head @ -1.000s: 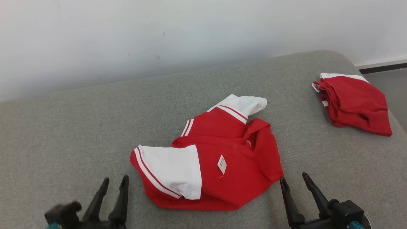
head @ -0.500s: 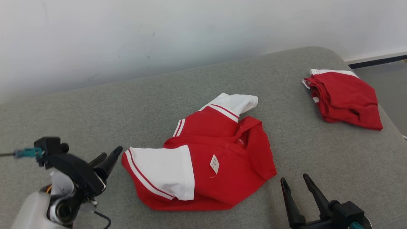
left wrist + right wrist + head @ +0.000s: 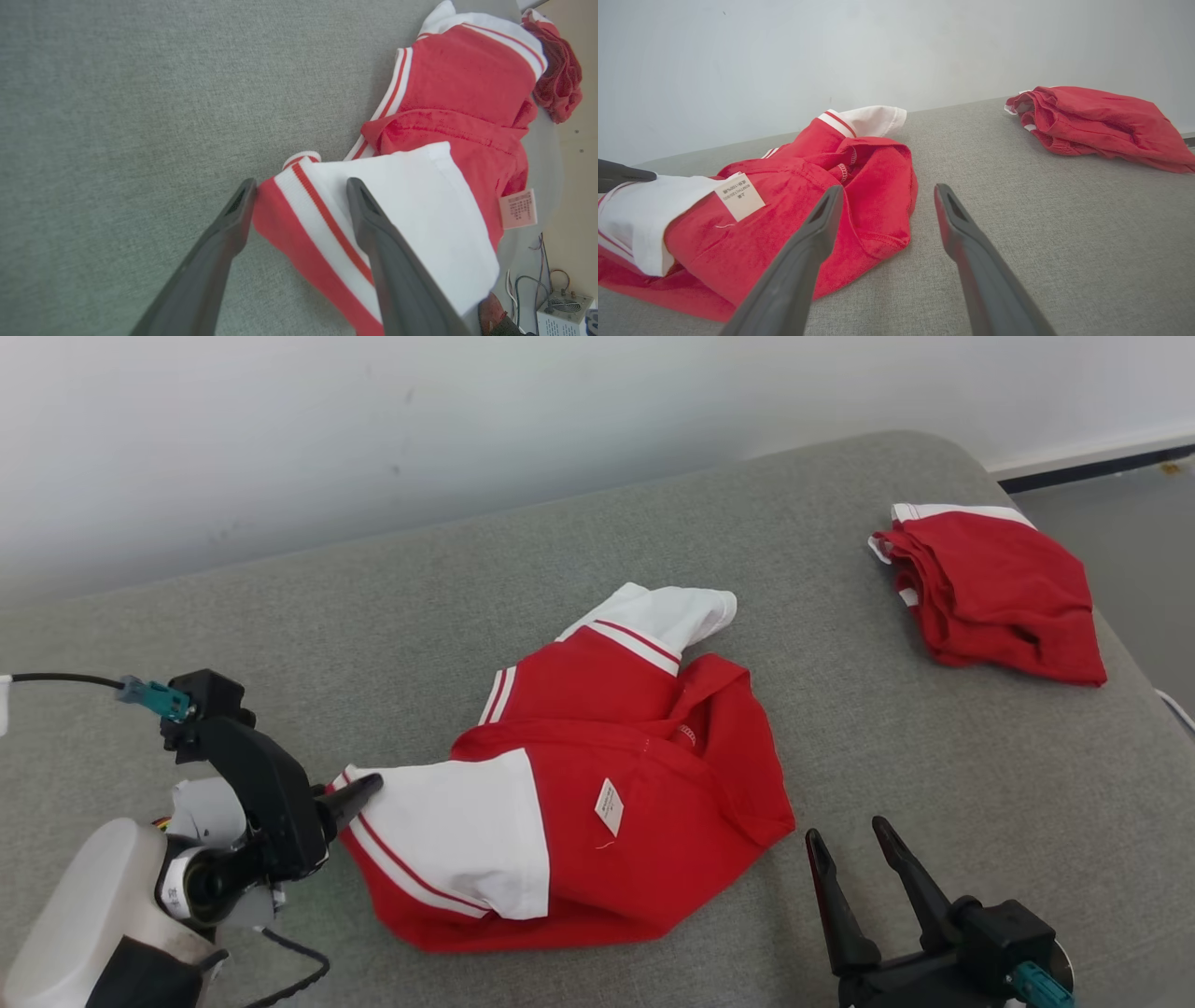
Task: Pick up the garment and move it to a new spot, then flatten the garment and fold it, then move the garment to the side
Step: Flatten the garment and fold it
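Observation:
I expect the near white sleeve (image 3: 465,823) to come along folded over when I pull the striped cuff, because the sleeve is lying flat across the bunched red body (image 3: 616,862).
A crumpled red garment (image 3: 653,775) with white sleeves and a small tag lies in the middle of the grey cushioned surface (image 3: 280,635). My left gripper (image 3: 359,795) comes in from the lower left and is open. In the left wrist view the left gripper (image 3: 301,186) has its fingers astride the striped cuff of the near white sleeve of the garment (image 3: 448,93). My right gripper (image 3: 848,831) stands open at the lower right, just off the garment's right edge. In the right wrist view the right gripper (image 3: 888,189) holds nothing, with the garment (image 3: 794,196) to its left.
A second red garment (image 3: 999,593), folded, lies at the far right of the surface, also in the right wrist view (image 3: 1097,119). A pale wall runs behind. The surface ends at its rounded right corner, with floor (image 3: 1148,541) beyond. Cables and a small box (image 3: 560,308) sit past the edge.
The head camera has shifted. My left arm has moved forward from the bottom edge and swung right, bringing its open fingers onto the near sleeve's cuff. The right gripper has stayed put.

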### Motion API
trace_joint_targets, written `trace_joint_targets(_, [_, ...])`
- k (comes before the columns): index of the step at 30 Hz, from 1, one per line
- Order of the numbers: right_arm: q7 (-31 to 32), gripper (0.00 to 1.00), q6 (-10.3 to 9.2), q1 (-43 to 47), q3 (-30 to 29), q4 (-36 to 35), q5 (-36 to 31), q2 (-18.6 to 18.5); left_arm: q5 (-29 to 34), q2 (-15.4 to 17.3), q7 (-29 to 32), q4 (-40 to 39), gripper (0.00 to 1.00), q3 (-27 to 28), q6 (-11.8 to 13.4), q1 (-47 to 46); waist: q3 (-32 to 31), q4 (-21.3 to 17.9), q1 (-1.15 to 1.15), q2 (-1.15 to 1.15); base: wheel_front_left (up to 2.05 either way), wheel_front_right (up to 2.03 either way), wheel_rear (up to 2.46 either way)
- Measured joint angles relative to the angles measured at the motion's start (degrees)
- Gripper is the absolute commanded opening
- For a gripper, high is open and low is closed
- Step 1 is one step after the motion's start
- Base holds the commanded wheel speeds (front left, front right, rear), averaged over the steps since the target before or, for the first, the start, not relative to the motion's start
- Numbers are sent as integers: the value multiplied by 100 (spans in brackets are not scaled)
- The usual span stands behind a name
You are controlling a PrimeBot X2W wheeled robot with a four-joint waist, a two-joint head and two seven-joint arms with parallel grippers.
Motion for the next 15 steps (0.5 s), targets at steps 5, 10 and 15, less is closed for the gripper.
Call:
trace_joint_targets(5, [0,100,0,-83,32,9,5,26,470,248,108,224,100,-392,-93,-116,95,-116,0,0,0,0,0])
trace_joint_targets(10, [0,100,0,-82,5,9,9,44,587,275,11,361,0,-512,-231,-146,172,-204,0,0,0,0,0])
trace_joint_targets(15, [0,100,0,-83,-23,29,10,59,539,244,-324,368,0,-477,-380,-175,151,-229,0,0,0,0,0])
